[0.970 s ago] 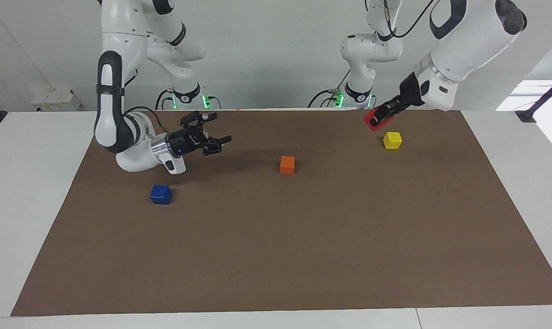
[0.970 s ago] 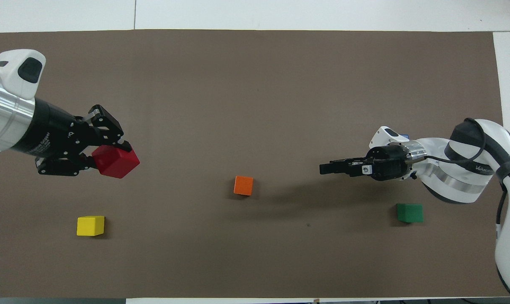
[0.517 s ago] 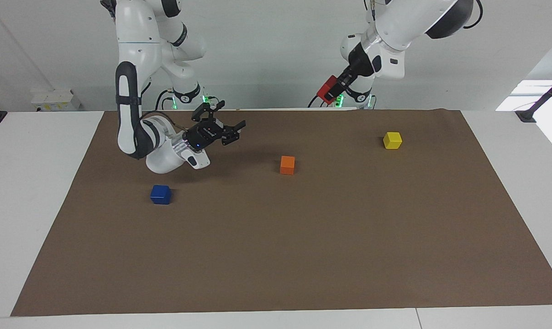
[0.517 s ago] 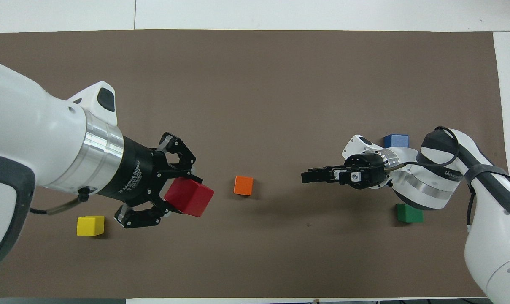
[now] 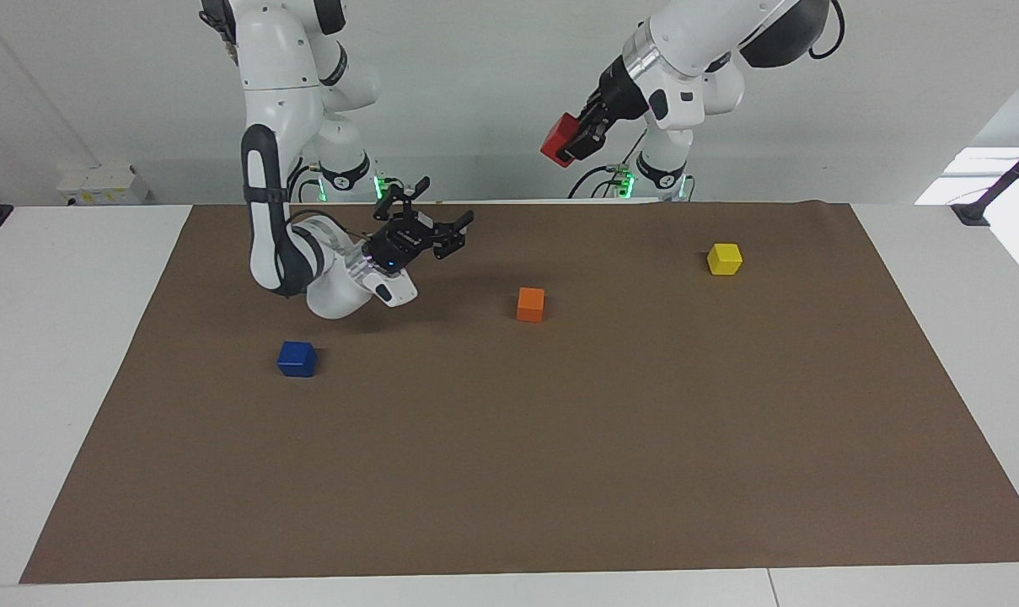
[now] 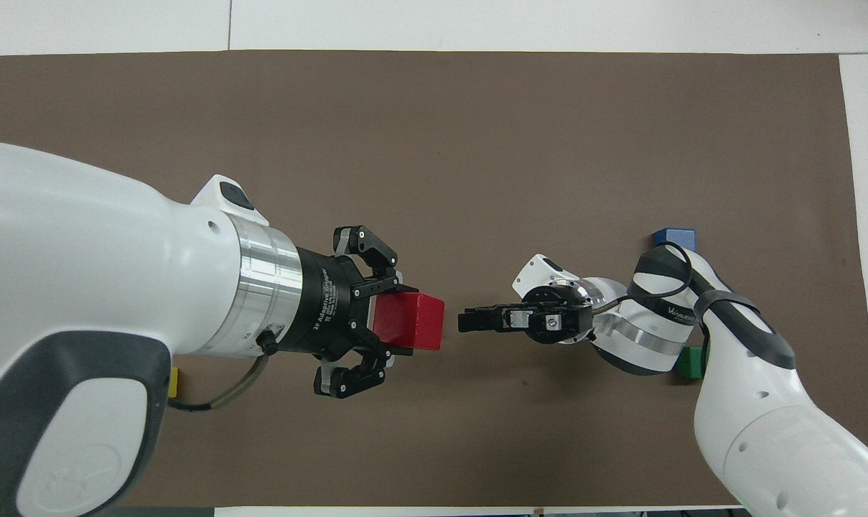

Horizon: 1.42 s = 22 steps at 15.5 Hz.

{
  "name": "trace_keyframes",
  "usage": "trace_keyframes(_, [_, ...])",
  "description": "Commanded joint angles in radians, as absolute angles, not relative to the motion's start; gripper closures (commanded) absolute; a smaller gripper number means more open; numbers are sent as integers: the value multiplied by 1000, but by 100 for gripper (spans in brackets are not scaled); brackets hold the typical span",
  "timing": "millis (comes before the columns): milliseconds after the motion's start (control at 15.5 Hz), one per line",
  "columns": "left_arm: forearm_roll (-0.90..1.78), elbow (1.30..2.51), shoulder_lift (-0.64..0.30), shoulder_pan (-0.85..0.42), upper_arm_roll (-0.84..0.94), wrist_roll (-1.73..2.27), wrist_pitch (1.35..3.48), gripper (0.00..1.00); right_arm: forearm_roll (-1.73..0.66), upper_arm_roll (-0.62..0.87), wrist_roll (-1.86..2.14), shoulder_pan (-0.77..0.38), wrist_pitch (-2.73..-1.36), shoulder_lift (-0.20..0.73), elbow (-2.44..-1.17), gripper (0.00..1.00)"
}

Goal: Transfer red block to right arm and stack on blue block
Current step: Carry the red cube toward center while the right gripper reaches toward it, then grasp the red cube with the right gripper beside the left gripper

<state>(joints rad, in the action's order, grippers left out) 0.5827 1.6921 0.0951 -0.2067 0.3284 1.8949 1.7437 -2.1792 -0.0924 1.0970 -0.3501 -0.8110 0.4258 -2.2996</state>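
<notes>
The red block's loose end (image 6: 428,323) sticks out toward the open fingers of my right gripper. My right gripper should move in next until its fingers are on both sides of that end (image 5: 555,145), and then close.
My left gripper (image 5: 571,142) is shut on the red block (image 5: 558,138) and holds it high in the air, over the middle of the brown mat (image 5: 560,472). In the overhead view the left gripper (image 6: 396,324) and red block (image 6: 416,323) face my right gripper (image 6: 469,320) across a small gap. The right gripper (image 5: 443,212) is open and empty, raised a little and pointing toward the red block. The blue block (image 5: 297,358) sits on the mat at the right arm's end; its top shows in the overhead view (image 6: 674,236).
An orange cube (image 5: 530,303) sits mid-mat, hidden under the red block in the overhead view. A yellow cube (image 5: 724,258) lies toward the left arm's end. A green cube (image 6: 685,363) peeks out beside the right arm.
The left arm has carried the red block higher and toward the middle. The right gripper has moved toward the middle and tilted upward.
</notes>
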Motion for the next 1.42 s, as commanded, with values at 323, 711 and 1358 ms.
trace_keyframes(323, [607,1847,176,-265,319,1927,1950,100,-2299,-86,1154,-445,-816,430,-2298,0])
trace_keyframes(711, [597,1943,232,-278,322,1832,1959,100,-2376,-74,1158,-500,-818,425,-2295,0])
trace_keyframes(1358, [595,2005,271,-282,324,1759,1944,100,-2396,-43,1192,-515,-831,420,-2301,30])
